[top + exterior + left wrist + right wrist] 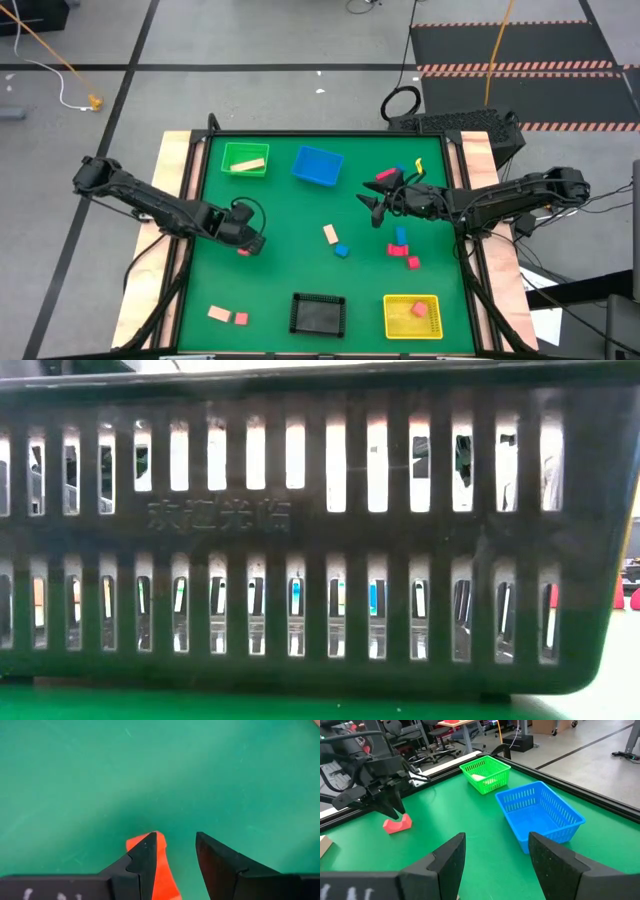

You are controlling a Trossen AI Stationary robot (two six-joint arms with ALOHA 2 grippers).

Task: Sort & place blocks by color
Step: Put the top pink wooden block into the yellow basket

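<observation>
I need to open my left gripper wider and center both fingers around the block's end (160, 841) before I lift, because the pink-red block (164, 876) is under one finger of that gripper.
My left gripper (247, 241) (175, 836) is open and low over the mat at mid-left. A pink-red block (161, 865) (397, 824) lies on the mat, partly under one of its fingers. My right gripper (373, 208) (496, 836) is open and holds nothing, above the mat right of centre. Loose on the mat are a tan block (330, 234), a blue block (341, 250), blue and pink-red blocks (402, 248) by the right arm, several more blocks (400, 173) behind it, and two pink blocks (229, 316) near left. My left gripper comes down at the pink-red block from above with its fingers apart. The block's end (159, 845) shows right beside the inner face of one finger (145, 855). I cannot tell whether that finger touches it. The block rests on the mat.
A green basket (245, 158) holding a tan block and a blue basket (318, 165) stand at the far edge. A black basket (317, 313) (320, 540) and a yellow basket (412, 315) with a pink-red block stand at the near edge. The mat's middle holds a tan block and a blue block.
</observation>
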